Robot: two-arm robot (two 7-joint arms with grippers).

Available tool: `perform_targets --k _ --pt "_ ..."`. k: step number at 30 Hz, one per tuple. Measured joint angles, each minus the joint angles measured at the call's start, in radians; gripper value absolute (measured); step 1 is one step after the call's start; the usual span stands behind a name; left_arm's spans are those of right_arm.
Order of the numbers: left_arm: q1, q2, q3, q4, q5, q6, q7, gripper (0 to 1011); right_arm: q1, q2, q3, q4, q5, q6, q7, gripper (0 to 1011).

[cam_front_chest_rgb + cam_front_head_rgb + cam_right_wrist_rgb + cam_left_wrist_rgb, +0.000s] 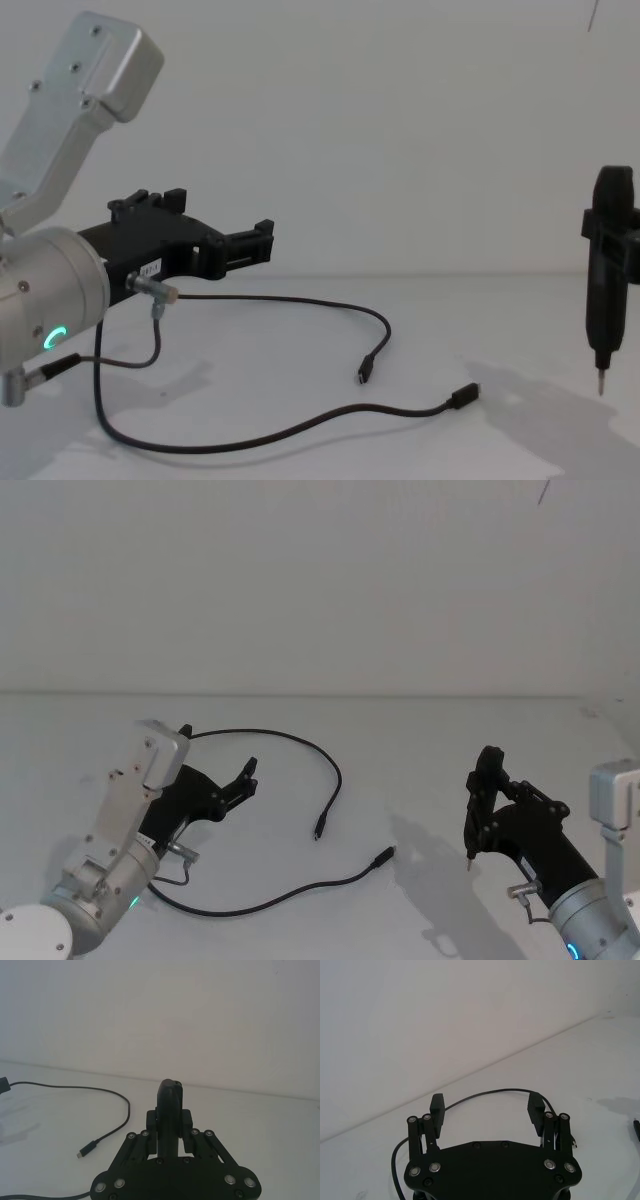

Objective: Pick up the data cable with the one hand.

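Observation:
The data cable follows a smooth, broad curve to the nearer plug, so its plug end will stick out stiffly when the robot lifts it.
The data cable is a thin black line lying loose on the white table. One plug rests mid-table and the other plug sits just right of it. My left gripper hovers over the cable's left part, open and holding nothing. In the left wrist view the data cable curves past the gap of the left gripper, beyond the fingertips. From the chest, the left gripper hangs above the cable. My right gripper stands apart on the right, shut on a black screwdriver-like tool.
A short grey wire with metal elbow plugs hangs from the left wrist. The table's far edge meets a plain white wall. The right wrist view shows one cable plug left of the shut fingers.

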Motion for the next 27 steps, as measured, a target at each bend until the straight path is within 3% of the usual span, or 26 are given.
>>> perform_targets --k 16,27 --pt "-0.001 -0.001 0.0 0.001 -0.001 -0.001 -0.003 1001 0.0 0.0 0.0 0.0 0.0 0.0 0.0 279" --pt "-0.016 0.004 0.0 0.02 -0.047 -0.025 -0.096 1001 0.0 0.0 0.0 0.0 0.0 0.0 0.0 279"
